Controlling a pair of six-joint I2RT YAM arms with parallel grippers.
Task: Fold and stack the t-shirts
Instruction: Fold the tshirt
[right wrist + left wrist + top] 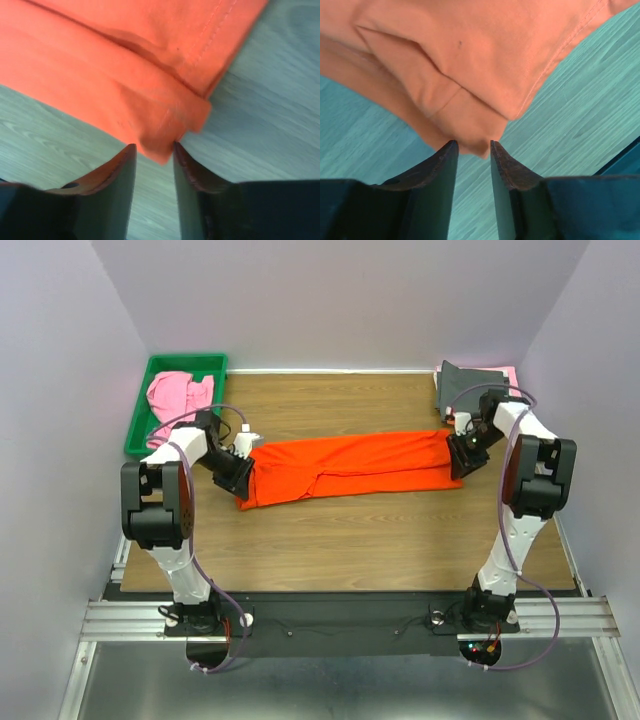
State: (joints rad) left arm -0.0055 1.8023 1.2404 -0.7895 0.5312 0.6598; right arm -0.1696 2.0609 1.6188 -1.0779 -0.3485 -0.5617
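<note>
The orange t-shirt's top layer sticks out at a slant over the front of the band, so I should grip that layer's corner with my left gripper and fold it back.
The bright orange t-shirt lies on the wooden table, folded into a long band that runs left to right. My left gripper stands at the band's left end with its jaws apart. In the left wrist view the orange cloth has a corner that just reaches the gap of that gripper, lying loose. My right gripper is at the right end, also open. There a corner of the orange cloth pokes between the tips of the gripper, unpinched. A pink t-shirt is crumpled in the tray. A dark grey t-shirt lies folded at the back right.
The green plastic tray stands at the back left corner, just behind my left arm. A strip of pink cloth shows under the grey shirt. White walls close in the table on three sides.
</note>
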